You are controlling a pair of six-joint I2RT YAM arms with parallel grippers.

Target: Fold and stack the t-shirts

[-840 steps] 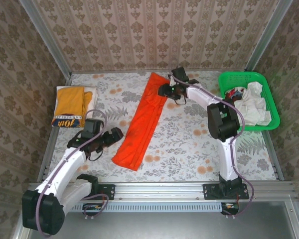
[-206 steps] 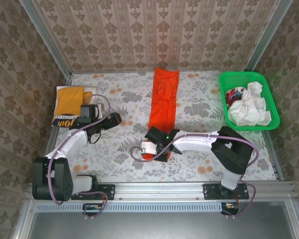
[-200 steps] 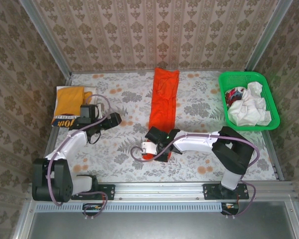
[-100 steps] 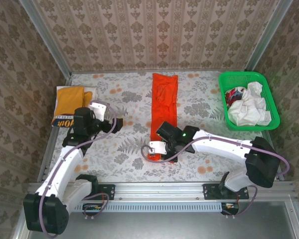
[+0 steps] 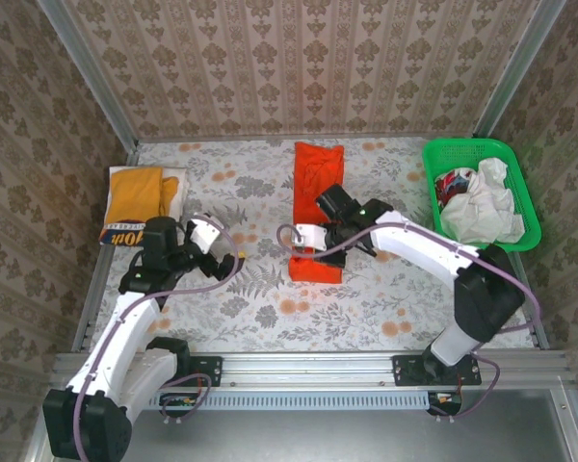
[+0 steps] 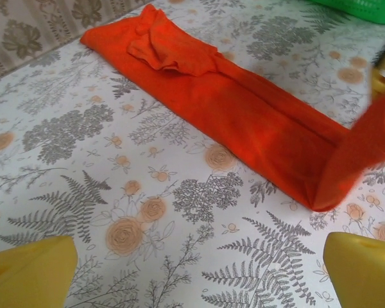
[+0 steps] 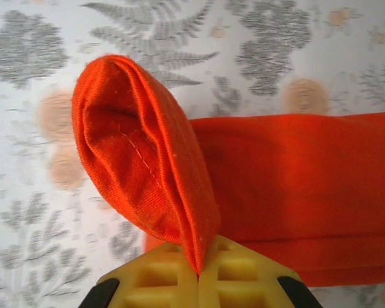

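Note:
I should keep carrying the orange-red t-shirt's lifted end (image 7: 131,151) along with my right gripper, as it lines up with the shirt's straight, flat strip, until the strip's middle (image 5: 305,199), then let go.
An orange-red t-shirt (image 5: 318,183), folded into a long narrow strip, lies across the middle of the table. My right gripper (image 5: 305,246) is shut on its near end and holds that end lifted and doubled back over the strip. In the right wrist view the pads (image 7: 237,282) pinch a fold of orange cloth (image 7: 141,147). My left gripper (image 5: 233,252) hovers open to the left of the strip, its yellow fingers (image 6: 25,273) wide apart over bare table, with the strip (image 6: 244,122) ahead. A folded mustard-yellow t-shirt (image 5: 135,197) lies at the far left. White t-shirts (image 5: 482,207) are crumpled in the basket.
A green mesh basket (image 5: 520,183) stands at the far right, against the metal frame. Patterned walls close the table on three sides. A metal rail (image 5: 308,371) with the arm bases runs along the near edge.
My right gripper has carried the shirt's near end up and away from the near edge, doubling the strip over itself. My left gripper has swung slightly right, toward the strip.

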